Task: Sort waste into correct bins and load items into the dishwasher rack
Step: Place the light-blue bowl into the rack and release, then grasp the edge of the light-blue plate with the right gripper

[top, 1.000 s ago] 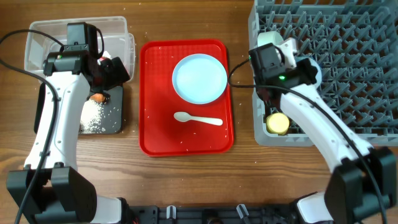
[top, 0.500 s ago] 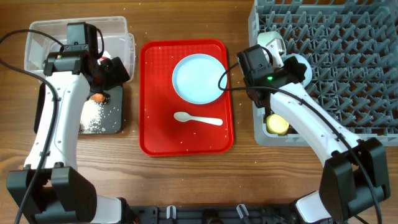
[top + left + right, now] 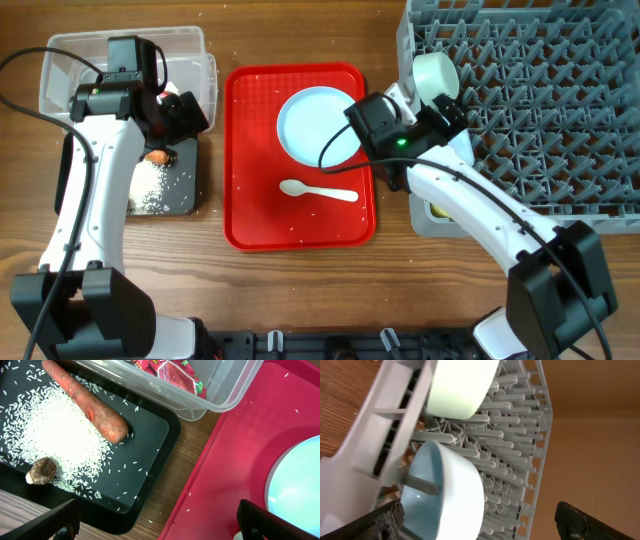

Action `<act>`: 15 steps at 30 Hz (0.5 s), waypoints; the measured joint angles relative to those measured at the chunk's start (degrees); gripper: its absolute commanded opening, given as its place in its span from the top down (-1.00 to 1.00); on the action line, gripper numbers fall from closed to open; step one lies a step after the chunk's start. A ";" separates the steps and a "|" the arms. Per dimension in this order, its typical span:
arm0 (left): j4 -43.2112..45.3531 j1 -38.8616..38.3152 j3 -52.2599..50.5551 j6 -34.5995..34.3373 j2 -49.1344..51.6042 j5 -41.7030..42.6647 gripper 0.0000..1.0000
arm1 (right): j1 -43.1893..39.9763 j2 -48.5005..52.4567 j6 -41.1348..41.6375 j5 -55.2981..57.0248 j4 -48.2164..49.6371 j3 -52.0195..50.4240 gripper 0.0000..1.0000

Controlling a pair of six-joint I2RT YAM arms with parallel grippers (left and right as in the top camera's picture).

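Note:
The pale blue bowl [image 3: 460, 495] is standing among the pegs, so my right gripper should next go toward the pale blue plate's free rim [image 3: 350, 150] and close there.
My right gripper [image 3: 480, 530] stands open at the grey dishwasher rack's [image 3: 540, 100] left edge. The pale blue bowl [image 3: 445, 495] stands on its rim among the pegs, close to the left finger, with the pale green bowl [image 3: 460, 385] beside it. A pale blue plate [image 3: 320, 125] and a white spoon [image 3: 318, 190] lie on the red tray [image 3: 250, 150]. My left gripper [image 3: 162, 530] hangs open and empty over the black tray's [image 3: 150, 435] corner. That tray holds a carrot [image 3: 87, 402], rice [image 3: 55, 435] and a brown lump [image 3: 41, 471]. A red wrapper [image 3: 170, 370] lies in the clear tub [image 3: 220, 395].
The yellow cup [image 3: 440, 210] peeks out under my right arm in the rack's front-left corner. Stray rice grains dot the red tray and the wood between it and the black tray. Bare wooden table runs along the front edge.
My right gripper has opened and let go of the pale blue bowl in the rack. The right arm has drawn back left towards the red tray. The left arm has not moved.

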 measured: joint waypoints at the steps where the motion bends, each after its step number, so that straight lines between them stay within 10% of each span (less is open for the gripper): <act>1: 0.00 0.00 0.00 0.00 0.00 -0.02 -1.00 | 0.46 0.00 0.24 -0.02 0.00 0.00 -0.99; 6: 0.00 0.00 0.00 0.00 0.00 0.00 -1.00 | 4.31 -0.42 6.99 -3.43 0.02 0.81 -0.99; 12: 0.00 0.00 0.00 0.00 0.00 -0.02 -1.00 | 5.97 -6.21 16.55 -46.29 6.93 6.10 -1.00; 15: -0.02 0.00 0.00 0.00 0.00 -0.02 -1.00 | 6.01 -6.27 22.49 -56.35 13.38 6.27 -0.57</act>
